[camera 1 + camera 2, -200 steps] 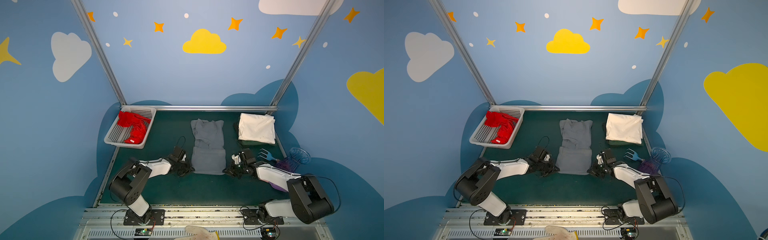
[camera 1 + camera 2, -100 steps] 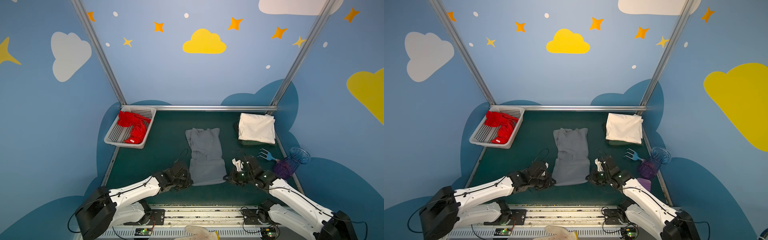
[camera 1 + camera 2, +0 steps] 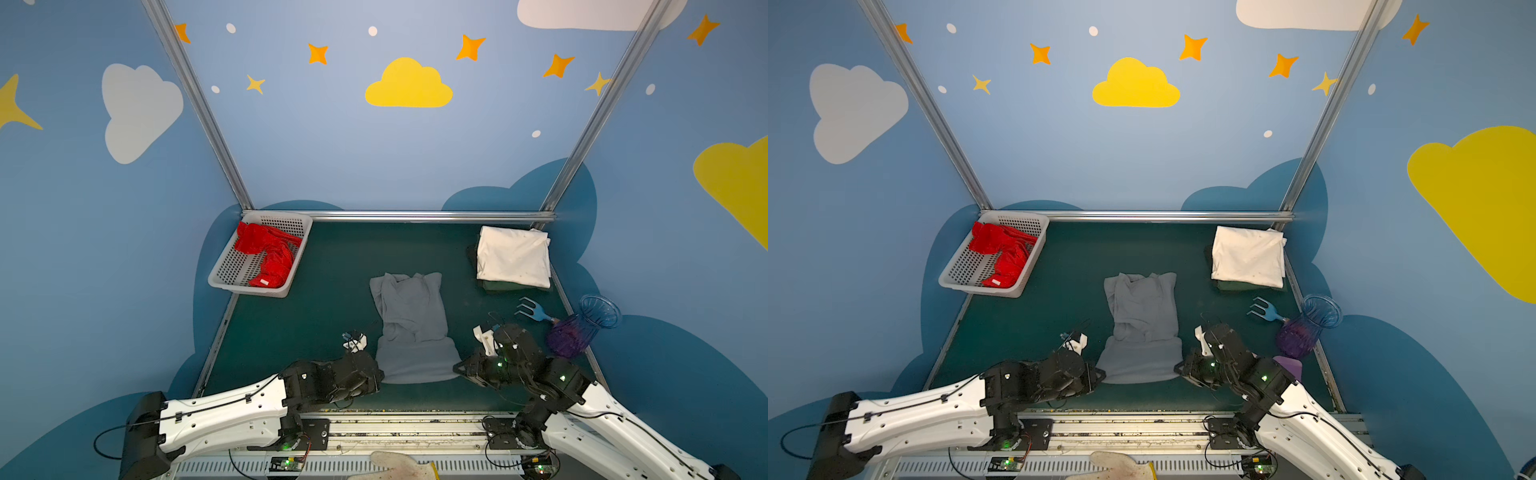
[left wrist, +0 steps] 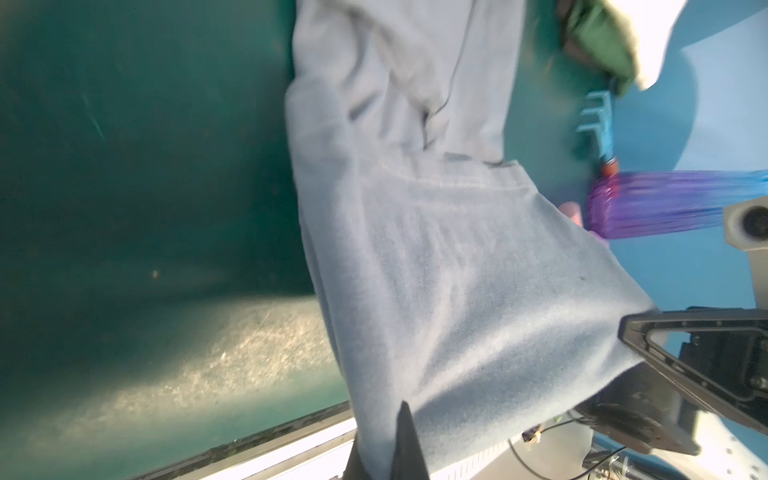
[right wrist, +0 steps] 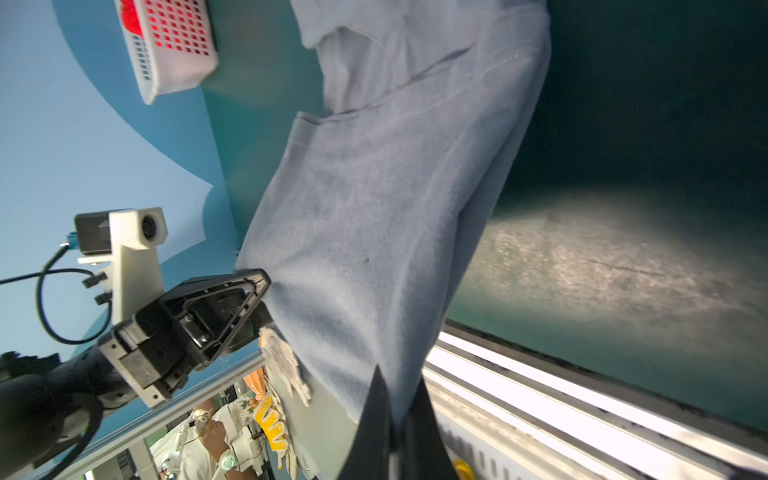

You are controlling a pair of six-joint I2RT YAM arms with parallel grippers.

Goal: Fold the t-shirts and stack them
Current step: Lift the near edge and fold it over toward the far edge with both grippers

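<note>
The slate grey t-shirt's near edge [image 3: 419, 380] is straight between both grippers, so my right gripper should keep folding it forward and let go at the t-shirt's far end [image 3: 406, 278].
The slate grey t-shirt [image 3: 411, 324] [image 3: 1144, 324] lies lengthwise mid-table, partly folded, its near end raised off the mat. My left gripper [image 3: 376, 376] [image 3: 1098, 376] is shut on its near left corner. My right gripper [image 3: 457, 368] [image 3: 1177, 368] is shut on the near right corner. In the wrist views grey cloth [image 4: 436, 270] [image 5: 382, 216] runs pinched between each pair of dark fingers, left gripper [image 4: 386, 449], right gripper [image 5: 399, 415]. The cream-white t-shirt [image 3: 513, 257] [image 3: 1248, 255] sits folded at the back right. The red t-shirt [image 3: 268, 253] [image 3: 1003, 249] lies crumpled in the basket.
The white perforated basket [image 3: 249, 286] [image 3: 980, 289] stands at the back left. A dark green folded cloth [image 3: 498, 286] lies under the cream-white shirt. A blue toy fork [image 3: 534, 311] and a purple-blue vase [image 3: 582, 328] lie at the right edge. The metal front rail [image 3: 415, 419] runs just in front of both grippers.
Both grippers have drawn back toward the front rail, dragging the grey t-shirt nearer. Its near end now hangs raised between them.
</note>
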